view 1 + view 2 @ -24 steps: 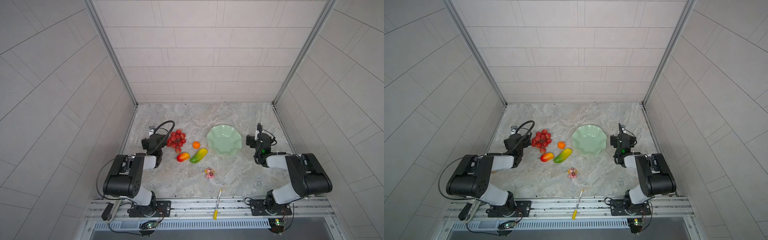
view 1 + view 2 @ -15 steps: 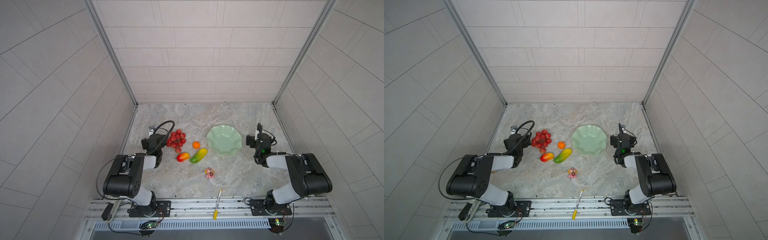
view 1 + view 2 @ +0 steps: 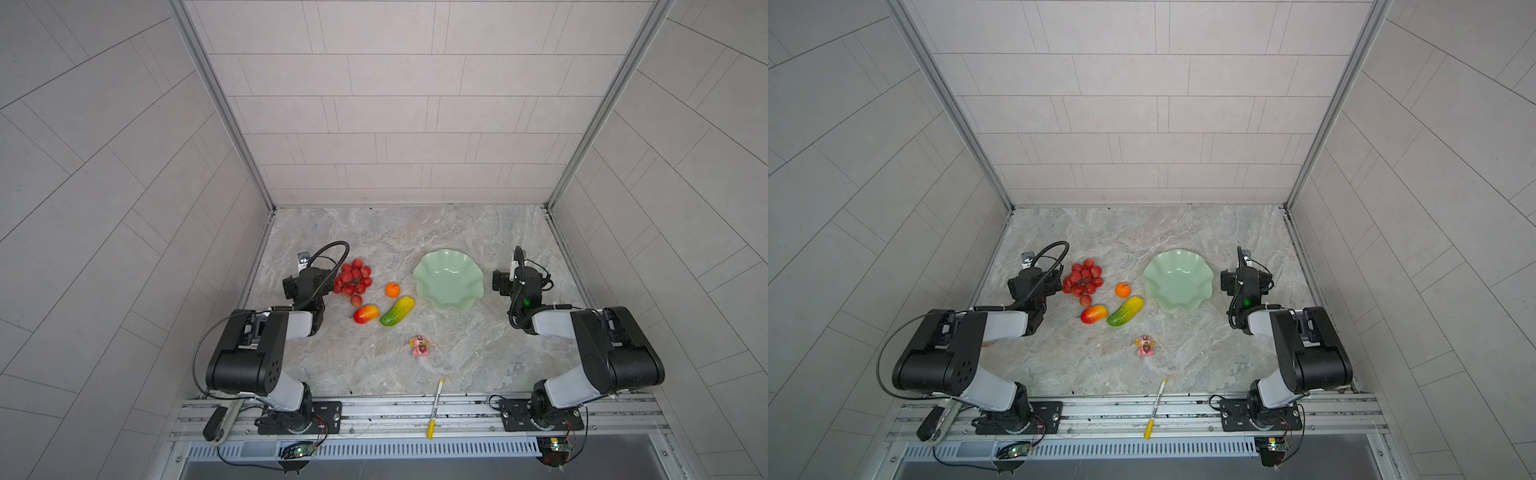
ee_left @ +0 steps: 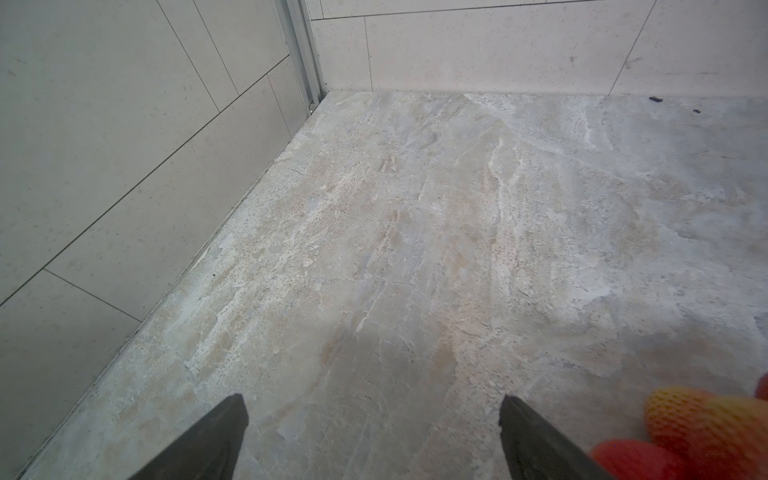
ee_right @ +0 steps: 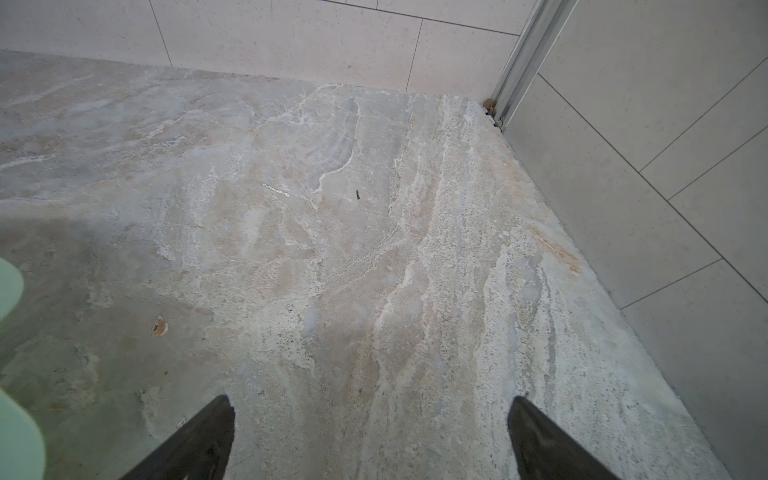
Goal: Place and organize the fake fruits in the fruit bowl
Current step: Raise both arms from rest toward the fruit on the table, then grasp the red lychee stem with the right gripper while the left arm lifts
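I should lift my left gripper out of the way, because it is crowding the left side of the red lychee bunch (image 3: 338, 284), and let my right gripper carry the lychee bunch to the bowl.
Four fake fruits lie on the marble left of centre in both top views: a red lychee bunch (image 3: 352, 280) (image 3: 1084, 279), a small orange (image 3: 392, 289) (image 3: 1122, 290), a red-yellow mango (image 3: 366, 313) (image 3: 1094, 313) and an elongated green-to-yellow fruit (image 3: 397, 311) (image 3: 1125, 311). The mint-green fruit bowl (image 3: 448, 279) (image 3: 1178, 279) stands to their right with nothing in it. My left gripper (image 4: 374, 411) is open over bare marble, with the lychee bunch (image 4: 706, 428) blurred just beside one finger. My right gripper (image 5: 370, 409) is open and holds nothing, with the bowl's rim (image 5: 12, 436) off to its side.
A small pink figurine (image 3: 420, 345) stands nearer the front, and a yellow-and-white pen (image 3: 434, 409) lies across the front rail. Tiled walls close in the left, right and back. Each arm rests low near its side wall.
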Tool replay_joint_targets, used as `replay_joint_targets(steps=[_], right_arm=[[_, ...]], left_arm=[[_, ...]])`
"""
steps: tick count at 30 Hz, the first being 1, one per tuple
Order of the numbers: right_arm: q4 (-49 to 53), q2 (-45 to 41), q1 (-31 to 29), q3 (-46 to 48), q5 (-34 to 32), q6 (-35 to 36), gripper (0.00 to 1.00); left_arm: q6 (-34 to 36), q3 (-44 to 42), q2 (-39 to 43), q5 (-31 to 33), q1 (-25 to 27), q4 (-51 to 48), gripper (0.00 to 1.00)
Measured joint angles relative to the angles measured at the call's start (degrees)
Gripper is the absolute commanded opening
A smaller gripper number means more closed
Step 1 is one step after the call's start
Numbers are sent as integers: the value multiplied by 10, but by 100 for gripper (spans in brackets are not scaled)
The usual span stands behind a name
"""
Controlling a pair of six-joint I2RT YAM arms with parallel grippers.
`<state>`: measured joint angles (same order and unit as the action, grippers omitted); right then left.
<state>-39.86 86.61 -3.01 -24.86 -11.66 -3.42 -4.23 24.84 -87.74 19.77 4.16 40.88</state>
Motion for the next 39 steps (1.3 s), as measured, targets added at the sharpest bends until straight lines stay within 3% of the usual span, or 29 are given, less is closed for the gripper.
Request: replay_joint_targets(steps=[18, 22, 28, 39], right_arm=[[9, -3, 0, -2, 1, 3, 100], [161, -57, -1, -77, 10, 6, 100], [283, -187, -18, -160, 40, -26, 99], [523, -205, -107, -242, 100, -35, 100]], left_arm=[[-2, 3, 7, 11, 1, -12, 100], [-29, 95, 69, 28, 2, -200, 100], [-83, 217, 126, 40, 19, -356, 100], [-151, 270, 163, 18, 45, -615, 100]])
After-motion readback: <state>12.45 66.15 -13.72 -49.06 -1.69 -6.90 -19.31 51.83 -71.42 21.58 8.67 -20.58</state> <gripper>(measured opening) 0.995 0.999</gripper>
